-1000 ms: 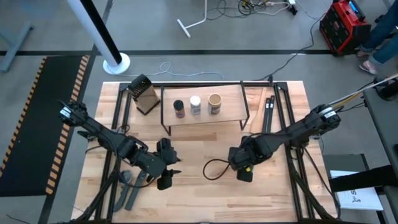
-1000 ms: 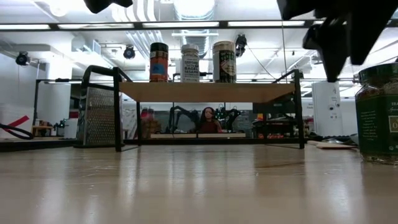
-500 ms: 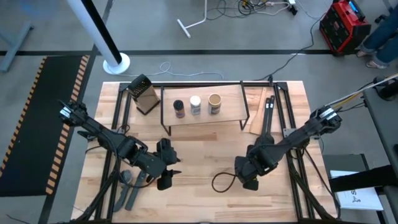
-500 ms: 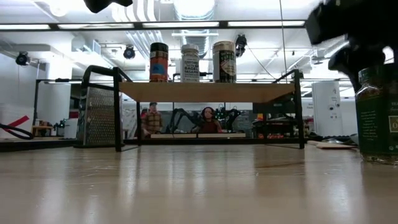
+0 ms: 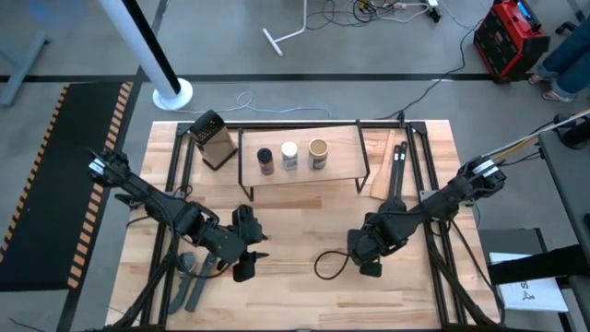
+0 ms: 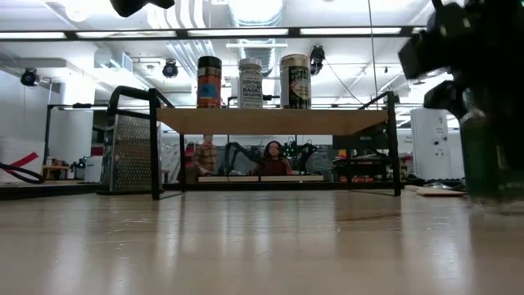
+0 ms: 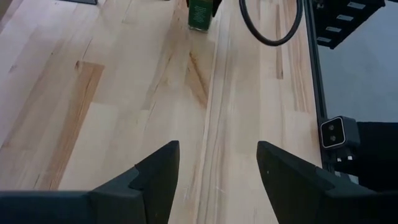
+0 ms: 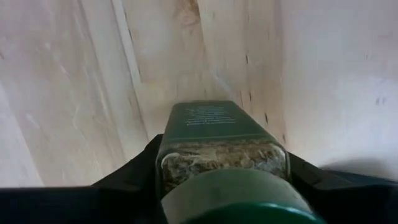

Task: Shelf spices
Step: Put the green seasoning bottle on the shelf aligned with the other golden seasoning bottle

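Note:
I keep my right gripper carrying the green jar (image 8: 214,142) until its base sits next to the tan-topped jar, because the green jar is upright and that shelf end (image 5: 348,157) is free.
The low wooden shelf (image 5: 300,171) (image 6: 278,120) stands at the table's far middle. Three spice jars stand upright on it: black-topped (image 5: 265,159), white-topped (image 5: 289,154) and tan-topped (image 5: 318,152). The green spice jar (image 8: 224,134) (image 7: 199,14) (image 6: 491,152) stands right of the table's middle, near the front. My right gripper (image 5: 369,264) covers it from above and is shut on it. My left gripper (image 7: 217,168) (image 5: 244,251) hovers open over bare wood at the near left, with nothing between its fingers. My right gripper pinches the green jar between its two fingers, which lie against two opposite sides of the glass body (image 8: 180,155) just below the lid. The fingers (image 8: 134,171) come from above, pointing down along the jar. The jar is upright; whether its base has left the table I cannot tell.
A dark box grater (image 5: 215,140) (image 6: 131,152) stands left of the shelf. A black cable loop (image 5: 327,266) lies beside the right gripper. Grey tools (image 5: 189,277) lie at the near left, and wooden strips (image 5: 380,171) lie right of the shelf. People (image 6: 274,157) show in the room behind.
My right gripper has gone toward the table's near edge and come down over the green jar, which now sits between its fingers. The jar stays upright at about the same spot.

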`<control>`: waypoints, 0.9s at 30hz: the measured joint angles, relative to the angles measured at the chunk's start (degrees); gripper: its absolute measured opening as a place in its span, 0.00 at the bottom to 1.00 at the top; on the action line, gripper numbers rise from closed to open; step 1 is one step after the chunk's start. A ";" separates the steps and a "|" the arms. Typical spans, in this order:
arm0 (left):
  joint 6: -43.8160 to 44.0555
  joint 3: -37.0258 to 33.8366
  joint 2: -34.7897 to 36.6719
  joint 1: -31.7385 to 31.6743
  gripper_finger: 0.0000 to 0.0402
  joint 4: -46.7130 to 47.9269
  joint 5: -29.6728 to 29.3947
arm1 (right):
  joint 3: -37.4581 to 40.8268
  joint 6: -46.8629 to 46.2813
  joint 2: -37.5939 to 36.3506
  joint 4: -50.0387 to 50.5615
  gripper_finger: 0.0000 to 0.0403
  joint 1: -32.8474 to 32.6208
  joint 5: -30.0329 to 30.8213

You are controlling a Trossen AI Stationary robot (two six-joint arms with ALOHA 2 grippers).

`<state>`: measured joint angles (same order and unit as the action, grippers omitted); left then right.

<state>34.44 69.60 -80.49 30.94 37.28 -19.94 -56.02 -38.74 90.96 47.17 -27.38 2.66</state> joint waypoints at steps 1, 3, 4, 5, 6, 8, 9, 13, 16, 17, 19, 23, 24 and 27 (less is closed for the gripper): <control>0.00 0.00 0.00 0.00 0.51 0.01 -0.01 | -0.31 0.93 0.01 0.35 0.44 0.11 -0.07; 0.00 0.00 0.00 0.00 0.51 -0.01 -0.01 | -1.64 3.19 0.02 1.73 0.44 0.55 -0.40; 0.00 0.00 0.00 0.00 0.51 0.02 -0.01 | -2.72 4.80 -0.07 2.49 0.44 0.95 -0.91; 0.00 0.00 0.00 0.00 0.51 0.00 -0.01 | -4.04 6.44 -0.09 3.54 0.44 1.42 -1.41; -0.02 0.00 0.00 0.00 0.51 -0.01 -0.01 | -5.54 8.31 -0.09 5.16 0.44 2.02 -1.41; -0.01 0.00 0.00 0.00 0.51 0.00 -0.01 | -9.28 12.48 -0.09 9.44 0.44 3.49 -1.33; -0.02 0.00 0.00 0.00 0.51 0.01 -0.01 | -11.47 14.58 -0.09 11.49 0.44 4.42 -1.18; -0.02 0.00 0.00 0.00 0.51 0.02 -0.01 | -20.41 22.56 -0.34 19.29 0.44 9.11 0.32; 0.01 0.00 0.00 0.00 0.51 0.05 -0.01 | -27.05 28.26 -0.52 24.12 0.44 13.45 2.34; 0.15 0.00 0.00 0.06 0.51 0.05 -0.01 | -28.96 29.98 -0.59 25.46 0.44 15.00 2.58; 0.32 0.00 0.00 0.36 0.51 0.13 -0.01 | -32.36 33.60 -0.59 27.64 0.44 18.10 2.97; 0.62 0.00 0.00 1.16 0.51 0.13 -0.01 | -36.49 40.12 -0.74 29.69 0.44 24.80 2.92; 0.63 0.00 0.00 1.31 0.51 0.11 -0.01 | -36.90 41.46 -0.74 29.99 0.44 26.37 2.94; 0.66 0.00 0.00 1.68 0.51 0.10 -0.01 | -37.27 44.62 -0.72 31.05 0.44 31.37 2.59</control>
<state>35.09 69.60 -80.49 32.62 37.38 -19.94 -93.30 5.88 90.24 78.22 3.99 5.26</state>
